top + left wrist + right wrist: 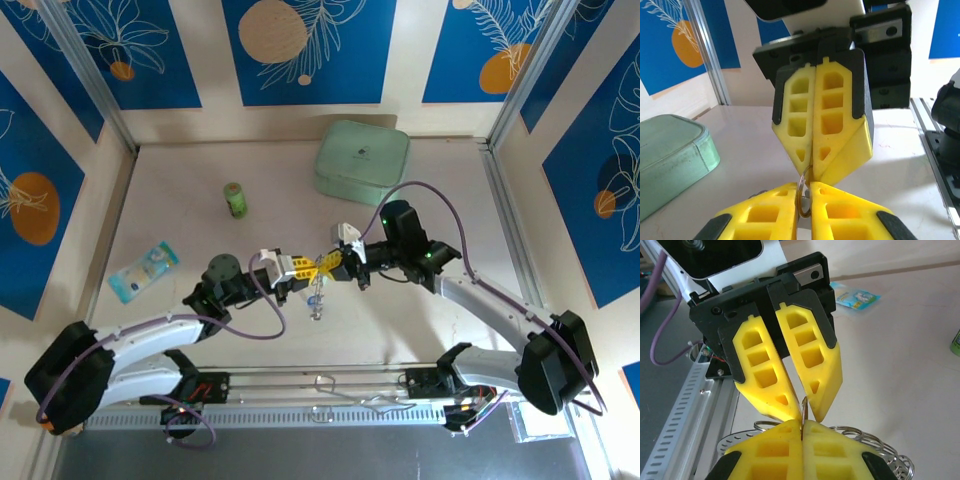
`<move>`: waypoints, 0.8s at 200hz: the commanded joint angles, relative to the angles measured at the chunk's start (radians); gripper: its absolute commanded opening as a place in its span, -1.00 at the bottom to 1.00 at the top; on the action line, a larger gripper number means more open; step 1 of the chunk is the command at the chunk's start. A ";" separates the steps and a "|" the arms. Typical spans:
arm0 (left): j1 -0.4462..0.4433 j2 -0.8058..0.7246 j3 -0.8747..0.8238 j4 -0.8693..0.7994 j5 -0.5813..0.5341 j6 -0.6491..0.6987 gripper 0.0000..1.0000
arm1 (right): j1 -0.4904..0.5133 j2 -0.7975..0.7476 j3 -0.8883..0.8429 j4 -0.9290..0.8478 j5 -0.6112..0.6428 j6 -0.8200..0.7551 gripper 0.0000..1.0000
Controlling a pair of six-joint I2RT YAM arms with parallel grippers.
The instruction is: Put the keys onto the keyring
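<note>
I can see my left gripper's fingers apart around the small metal ring [805,411], so my left gripper should close on it [804,402] before my right gripper opens and changes its hold.
My two grippers meet tip to tip above the middle of the table. The right gripper [801,424] is shut on a small metal ring [803,407], which stands edge-on. In the left wrist view this ring [804,192] sits between the tips of my left gripper [805,187], whose jaws stand slightly apart around it. The keyring [875,445], a large silvery ring lined with small loops, hangs just under the grippers and shows from above as a silvery cluster [317,300]. I cannot pick out separate keys in that cluster.
A mint-green case [362,160] lies at the far middle of the table, with a green cylinder [235,200] to its left. A blue-and-white packet [145,270] lies at the left. A metal rail [320,385] runs along the near edge.
</note>
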 commanded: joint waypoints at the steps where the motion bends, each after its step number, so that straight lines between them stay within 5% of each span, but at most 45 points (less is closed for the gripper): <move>1: -0.004 -0.023 0.046 -0.220 0.008 0.076 -0.81 | 0.037 -0.001 0.080 -0.186 -0.003 -0.121 -1.00; 41: -0.003 -0.047 0.067 -0.283 0.019 0.089 -1.00 | 0.055 0.002 0.117 -0.203 0.023 -0.120 -1.00; 65: -0.005 -0.063 0.041 -0.214 0.007 0.061 -1.00 | 0.009 -0.059 0.039 -0.072 -0.016 0.018 -0.35; 86: -0.005 -0.066 0.019 -0.150 0.000 0.051 -1.00 | -0.013 -0.112 -0.032 0.008 -0.036 0.119 -0.10; 160: -0.005 -0.045 -0.022 -0.014 0.010 0.059 -1.00 | 0.009 -0.175 -0.168 0.099 0.122 0.193 -0.11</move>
